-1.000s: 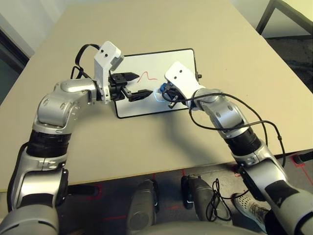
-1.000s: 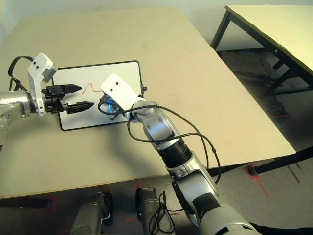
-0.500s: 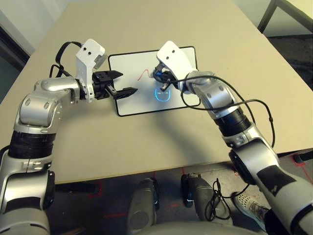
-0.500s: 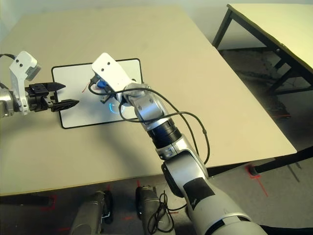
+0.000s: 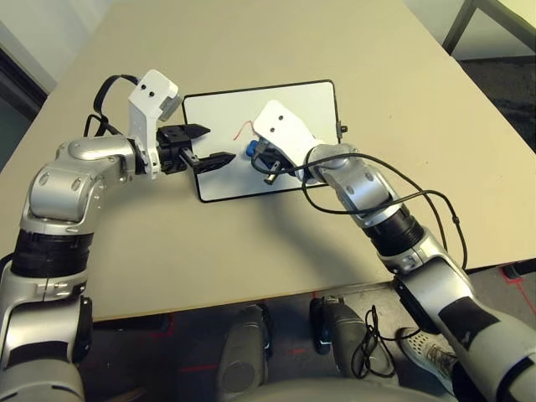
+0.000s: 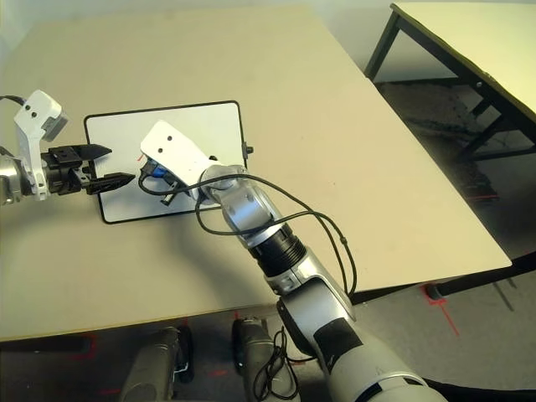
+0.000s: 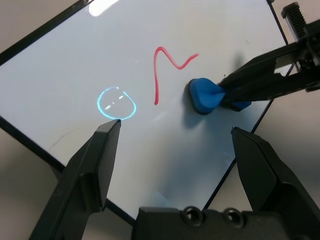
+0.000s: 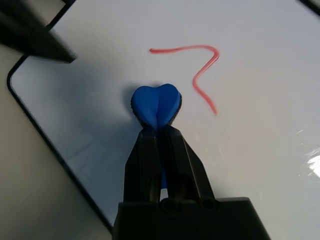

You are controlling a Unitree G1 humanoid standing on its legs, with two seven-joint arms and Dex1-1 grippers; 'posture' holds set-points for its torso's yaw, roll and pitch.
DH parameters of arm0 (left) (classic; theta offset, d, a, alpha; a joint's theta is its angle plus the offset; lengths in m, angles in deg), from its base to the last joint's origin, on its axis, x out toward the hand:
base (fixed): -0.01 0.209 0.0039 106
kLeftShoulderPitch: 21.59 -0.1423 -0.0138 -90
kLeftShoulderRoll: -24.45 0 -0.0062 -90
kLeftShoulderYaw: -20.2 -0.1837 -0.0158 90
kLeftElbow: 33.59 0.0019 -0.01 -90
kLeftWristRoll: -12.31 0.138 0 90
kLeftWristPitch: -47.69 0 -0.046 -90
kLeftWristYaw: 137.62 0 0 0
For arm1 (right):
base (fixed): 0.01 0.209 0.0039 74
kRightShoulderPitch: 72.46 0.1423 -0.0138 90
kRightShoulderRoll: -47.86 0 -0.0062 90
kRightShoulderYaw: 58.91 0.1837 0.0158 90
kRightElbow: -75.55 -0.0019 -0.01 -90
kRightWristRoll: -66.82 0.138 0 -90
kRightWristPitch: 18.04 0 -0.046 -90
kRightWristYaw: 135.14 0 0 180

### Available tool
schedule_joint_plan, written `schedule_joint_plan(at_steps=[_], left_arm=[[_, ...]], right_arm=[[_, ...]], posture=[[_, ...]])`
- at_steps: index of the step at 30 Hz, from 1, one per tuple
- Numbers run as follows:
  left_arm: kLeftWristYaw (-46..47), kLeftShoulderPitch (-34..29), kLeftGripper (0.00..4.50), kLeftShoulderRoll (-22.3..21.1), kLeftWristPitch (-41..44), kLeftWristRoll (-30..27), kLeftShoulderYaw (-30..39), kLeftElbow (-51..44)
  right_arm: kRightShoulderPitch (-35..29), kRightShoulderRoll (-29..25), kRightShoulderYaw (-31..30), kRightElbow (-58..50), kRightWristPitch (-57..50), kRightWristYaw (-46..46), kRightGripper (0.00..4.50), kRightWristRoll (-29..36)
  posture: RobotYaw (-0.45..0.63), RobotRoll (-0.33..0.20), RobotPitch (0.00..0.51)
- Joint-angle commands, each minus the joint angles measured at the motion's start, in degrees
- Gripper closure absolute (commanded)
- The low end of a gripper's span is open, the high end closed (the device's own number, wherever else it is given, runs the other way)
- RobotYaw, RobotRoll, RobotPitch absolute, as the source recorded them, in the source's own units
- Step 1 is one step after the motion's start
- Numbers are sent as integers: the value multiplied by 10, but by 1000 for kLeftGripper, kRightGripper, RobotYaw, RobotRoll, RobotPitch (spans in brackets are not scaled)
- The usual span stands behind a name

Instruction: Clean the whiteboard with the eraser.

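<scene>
The eraser (image 5: 251,148) is on clean board, short of the red squiggle. Next, my right gripper wipes the eraser across the squiggle (image 5: 244,128) toward the board's far edge.
The whiteboard (image 5: 301,109) lies flat on the table, with a red squiggle (image 7: 165,65) on it and a light-blue ring (image 7: 116,103) of light reflected in it. My right gripper (image 8: 159,131) is shut on the blue eraser (image 8: 156,104), whose end presses on the board just beside the squiggle. Seen from above, the eraser (image 5: 251,151) sits near the board's middle. My left gripper (image 5: 213,144) hovers open over the board's left edge, its fingertips pointing at the eraser and a short gap away.
The board rests on a large beige table (image 5: 251,42) with bare surface on all sides. A black cable (image 5: 419,180) loops off my right forearm. A second table (image 6: 469,42) stands to the far right, across a gap of floor.
My right gripper has carried the eraser from the board's upper part, by the squiggle, down toward the left and nearer me. The left gripper drew back left a second ago and now holds still.
</scene>
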Motion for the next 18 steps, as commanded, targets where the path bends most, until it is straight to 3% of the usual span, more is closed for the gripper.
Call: schedule_joint_plan(at_steps=[1,8,18], left_arm=[[1,-11,0,-1,7,-5,2,-11],[2,-16,0,1,10,-8,1,-16],[7,-24,0,0,16,-13,6,-25]], right_arm=[[32,2,36,64,23,29,4499,-7],[84,25,74,129,61,53,4499,-1],[-17,33,1,4,-22,9,4499,-6]], posture=[[100,0,203],[102,0,203],[112,0,206]])
